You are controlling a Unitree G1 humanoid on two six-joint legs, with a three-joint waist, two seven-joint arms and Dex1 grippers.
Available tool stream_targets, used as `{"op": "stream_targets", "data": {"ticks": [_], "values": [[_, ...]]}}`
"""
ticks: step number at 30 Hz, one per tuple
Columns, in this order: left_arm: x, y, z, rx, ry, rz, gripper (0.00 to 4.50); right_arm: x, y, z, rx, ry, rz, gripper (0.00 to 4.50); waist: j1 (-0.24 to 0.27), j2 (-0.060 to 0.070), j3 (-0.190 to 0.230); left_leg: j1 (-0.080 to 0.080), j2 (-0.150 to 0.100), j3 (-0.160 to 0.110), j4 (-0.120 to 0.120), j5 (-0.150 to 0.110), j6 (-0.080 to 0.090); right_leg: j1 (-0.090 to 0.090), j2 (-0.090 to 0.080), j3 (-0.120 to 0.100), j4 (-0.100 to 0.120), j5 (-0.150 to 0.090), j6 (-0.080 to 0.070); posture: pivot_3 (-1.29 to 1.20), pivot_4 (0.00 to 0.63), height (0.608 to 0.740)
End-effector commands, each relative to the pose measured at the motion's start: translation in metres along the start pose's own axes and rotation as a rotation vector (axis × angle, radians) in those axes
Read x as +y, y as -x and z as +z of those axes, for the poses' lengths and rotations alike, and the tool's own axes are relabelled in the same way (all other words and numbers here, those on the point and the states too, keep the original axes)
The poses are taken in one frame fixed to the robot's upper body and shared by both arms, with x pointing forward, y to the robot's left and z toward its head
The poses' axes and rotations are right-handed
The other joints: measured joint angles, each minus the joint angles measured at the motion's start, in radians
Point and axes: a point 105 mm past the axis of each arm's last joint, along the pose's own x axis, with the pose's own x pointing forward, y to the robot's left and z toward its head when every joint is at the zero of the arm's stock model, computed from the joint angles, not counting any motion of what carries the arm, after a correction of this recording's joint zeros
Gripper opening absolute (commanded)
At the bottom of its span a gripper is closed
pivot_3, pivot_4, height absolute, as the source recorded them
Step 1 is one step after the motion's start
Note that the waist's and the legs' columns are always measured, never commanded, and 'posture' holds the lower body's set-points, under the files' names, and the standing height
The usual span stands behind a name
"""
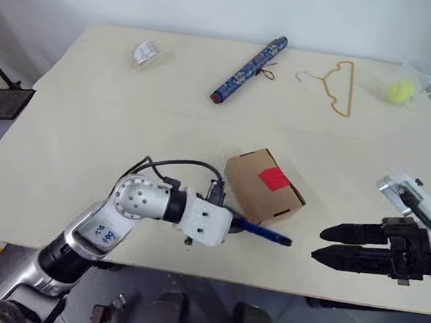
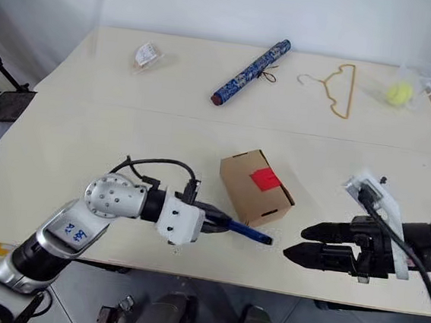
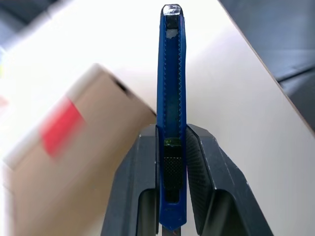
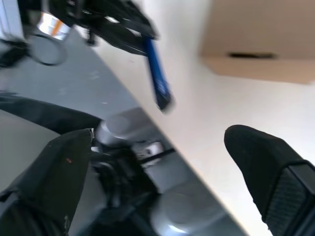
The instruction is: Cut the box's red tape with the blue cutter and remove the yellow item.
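Note:
The box's flap [image 1: 295, 186] will swing outward when I cut and open it, because the red tape goes across a dark seam [image 1: 298, 194] at the box's edge.
The box [image 1: 253, 186], a small brown carton, lies closed near the table's front edge with the red tape [image 1: 274, 178] as a square patch on its top. My left gripper [image 1: 232, 223] is shut on the blue cutter [image 1: 263, 233], which points right, along the box's near side and just clear of it. In the left wrist view the blue cutter [image 3: 171, 73] stands between the two pads, with the box [image 3: 88, 162] beside it. My right gripper [image 1: 319, 244] hovers open to the right of the box, pointing left at the cutter's tip, nothing in it. The yellow item is hidden.
Along the table's far side lie a small wrapped packet [image 1: 144, 53], a blue patterned rolled-up scroll [image 1: 249, 69], a tan wire hanger [image 1: 336, 85] and a clear cup holding a pale yellow-green ball [image 1: 399, 91]. The table's front edge [image 1: 190, 270] runs just below both grippers.

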Motion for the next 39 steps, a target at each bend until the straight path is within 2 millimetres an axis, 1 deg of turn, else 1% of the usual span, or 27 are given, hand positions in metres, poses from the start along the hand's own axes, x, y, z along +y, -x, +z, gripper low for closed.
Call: {"op": "stream_targets", "data": {"ticks": [1,4,5,11,16,19,24,30,39], "values": [[0.008,-0.004,-0.001,0.028,-0.038,0.036,0.45,-0.012,-0.007,0.012,-0.103,-0.040,0.007,4.46,0.000,-0.001,0.001,0.000,0.000,0.001,0.000,0.000,0.001,0.000,0.000,0.001,-0.001,0.001,0.001,0.00,0.150,0.740],[0.011,-0.010,0.001,0.009,-0.028,0.040,0.45,-0.018,-0.016,0.012,-0.094,-0.056,-0.007,4.46,0.002,0.000,0.002,-0.002,-0.002,0.002,0.001,0.000,0.002,-0.002,-0.001,0.002,-0.001,0.002,0.003,0.00,0.150,0.740],[0.012,-0.012,0.001,0.002,-0.027,0.040,0.45,-0.021,-0.021,0.014,-0.106,-0.057,-0.010,4.46,0.002,-0.001,0.002,-0.002,-0.002,0.002,0.001,0.001,0.002,-0.003,-0.001,0.002,-0.001,0.002,0.003,0.00,0.150,0.740],[0.016,-0.016,0.001,-0.008,-0.023,0.038,0.45,-0.026,-0.043,0.027,-0.165,-0.058,-0.001,4.46,0.004,-0.002,0.003,-0.004,-0.001,-0.001,0.001,0.002,0.000,-0.004,0.000,-0.002,0.001,0.003,0.003,0.00,0.150,0.740],[0.022,-0.014,-0.004,0.002,-0.021,0.051,0.45,-0.026,-0.051,0.029,-0.172,-0.066,0.018,4.46,0.006,-0.002,0.003,-0.007,-0.002,-0.002,0.002,0.002,0.000,-0.003,0.000,-0.004,0.002,0.003,0.004,0.00,0.150,0.740],[0.025,-0.015,-0.002,-0.009,-0.029,0.053,0.45,-0.027,-0.052,0.030,-0.177,-0.070,0.020,3.86,0.006,-0.002,0.003,-0.007,-0.002,-0.002,0.002,0.002,0.000,-0.003,0.000,-0.004,0.002,0.003,0.004,0.00,0.150,0.740],[0.027,-0.017,0.003,-0.041,-0.027,0.058,0.45,-0.027,-0.053,0.031,-0.176,-0.076,0.029,2.14,0.005,-0.002,0.003,-0.007,-0.002,-0.003,0.002,0.002,0.000,-0.003,0.000,-0.005,0.002,0.003,0.004,0.00,0.150,0.740],[0.030,-0.018,0.003,-0.037,-0.028,0.071,0.45,-0.030,-0.054,0.033,-0.192,-0.089,0.021,2.14,0.004,-0.002,0.003,-0.007,-0.002,-0.003,0.002,0.003,0.001,-0.003,0.000,-0.005,0.003,0.003,0.004,0.00,0.150,0.740],[0.030,-0.019,0.003,-0.035,-0.025,0.073,0.45,-0.034,-0.056,0.036,-0.229,-0.111,0.012,2.14,0.005,-0.002,0.003,-0.007,-0.002,-0.003,0.002,0.003,0.001,-0.003,0.000,-0.005,0.003,0.004,0.004,0.00,0.150,0.740]]}}
